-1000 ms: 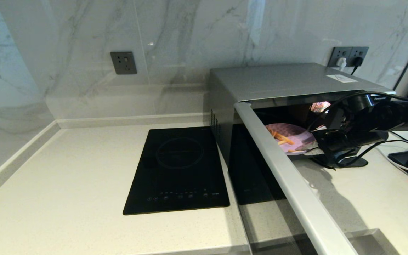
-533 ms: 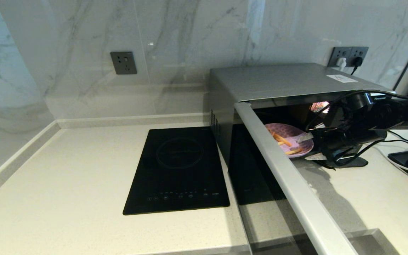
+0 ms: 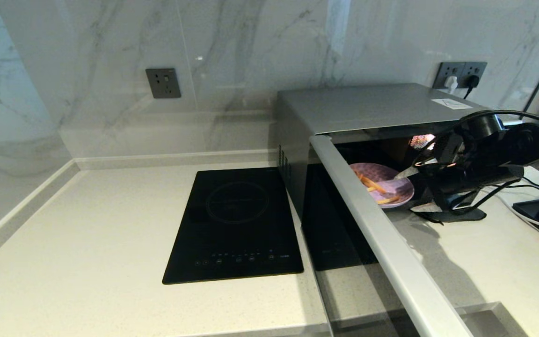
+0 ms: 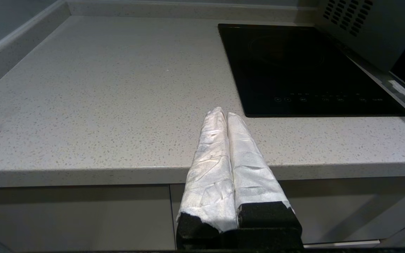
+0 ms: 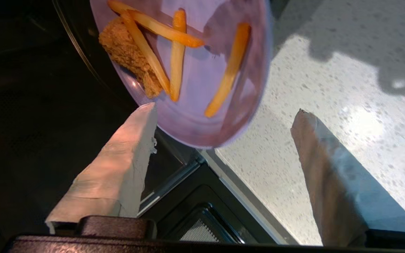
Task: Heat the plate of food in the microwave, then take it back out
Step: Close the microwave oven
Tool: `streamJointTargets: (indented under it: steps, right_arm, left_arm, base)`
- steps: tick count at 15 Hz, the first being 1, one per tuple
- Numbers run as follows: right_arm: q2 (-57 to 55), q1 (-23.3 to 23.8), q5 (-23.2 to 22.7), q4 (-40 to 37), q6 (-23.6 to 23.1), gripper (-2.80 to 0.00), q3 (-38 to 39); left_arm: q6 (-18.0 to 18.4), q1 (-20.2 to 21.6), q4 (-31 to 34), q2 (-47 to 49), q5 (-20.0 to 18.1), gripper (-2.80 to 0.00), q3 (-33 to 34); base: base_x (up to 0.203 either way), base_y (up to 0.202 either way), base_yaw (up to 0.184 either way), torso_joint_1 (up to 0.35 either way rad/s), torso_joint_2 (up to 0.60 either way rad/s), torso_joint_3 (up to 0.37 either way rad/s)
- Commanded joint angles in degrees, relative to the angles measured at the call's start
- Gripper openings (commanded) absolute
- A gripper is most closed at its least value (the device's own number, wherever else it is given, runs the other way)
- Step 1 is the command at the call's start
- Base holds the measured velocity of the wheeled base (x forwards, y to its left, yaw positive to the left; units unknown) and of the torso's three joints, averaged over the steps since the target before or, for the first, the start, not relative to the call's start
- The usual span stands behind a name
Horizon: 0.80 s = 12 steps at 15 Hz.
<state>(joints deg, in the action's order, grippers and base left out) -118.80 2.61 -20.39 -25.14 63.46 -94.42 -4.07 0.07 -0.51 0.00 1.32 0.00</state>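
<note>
I expect the plate of food [image 3: 382,185] to slide in clear of the door when I push it, because the plate's near rim [image 3: 397,205] sticks out just past the microwave's opening.
The silver-grey microwave [image 3: 367,105] stands with its door [image 3: 382,243] swung open toward me. The lilac plate of food [image 3: 386,188] lies at the mouth of the dark cavity; in the right wrist view the plate of food [image 5: 202,70] carries fries and a crumbly piece, and its near rim juts out over the counter. My right gripper [image 3: 414,189] is open just right of the plate, its taped fingers [image 5: 128,151] spread on either side of the rim and gripping nothing. My left gripper [image 4: 223,112] hangs shut and empty at the counter's front edge.
A flat black induction hob [image 3: 236,224] lies left of the microwave. The open door reaches out past the counter's front edge. Cables and a black stand [image 3: 456,213] sit right of the microwave. Wall sockets [image 3: 461,74] with plugs are behind it.
My right gripper has opened and let go of the plate, then lifted and drawn back slightly to the right. The plate has settled at the cavity's mouth.
</note>
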Motion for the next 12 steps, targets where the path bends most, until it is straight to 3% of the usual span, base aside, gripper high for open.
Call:
streamJointTargets:
  steps: [1, 6, 7, 10, 12]
  right_arm:
    - [3.0, 0.8, 0.0, -0.9, 0.3, 0.0, 1.7]
    - [6.7, 3.4, 0.3, -0.9, -0.4, 0.0, 7.3]
    - [6.7, 3.8, 0.3, -0.9, -0.7, -2.8, 8.2]
    - [6.0, 4.0, 0.2, -0.6, -4.7, -2.8, 11.8]
    - [4.4, 3.8, 0.2, -0.5, -4.8, -2.8, 11.7]
  left_arm:
    - [-0.1, 0.0, 0.0, 0.1, 0.0, -2.8, 0.0]
    - [-0.1, 0.0, 0.0, 0.1, 0.0, -2.8, 0.0]
    - [-0.1, 0.0, 0.0, 0.1, 0.0, -2.8, 0.0]
    - [-0.1, 0.0, 0.0, 0.1, 0.0, -2.8, 0.0]
    - [-0.1, 0.0, 0.0, 0.1, 0.0, -2.8, 0.0]
  base:
    - [0.0, 0.0, 0.0, 0.0, 0.0, 0.0]
    - [0.0, 0.0, 0.0, 0.0, 0.0, 0.0]
    - [0.0, 0.0, 0.0, 0.0, 0.0, 0.0]
    - [0.0, 0.0, 0.0, 0.0, 0.0, 0.0]
    - [0.0, 0.0, 0.0, 0.0, 0.0, 0.0]
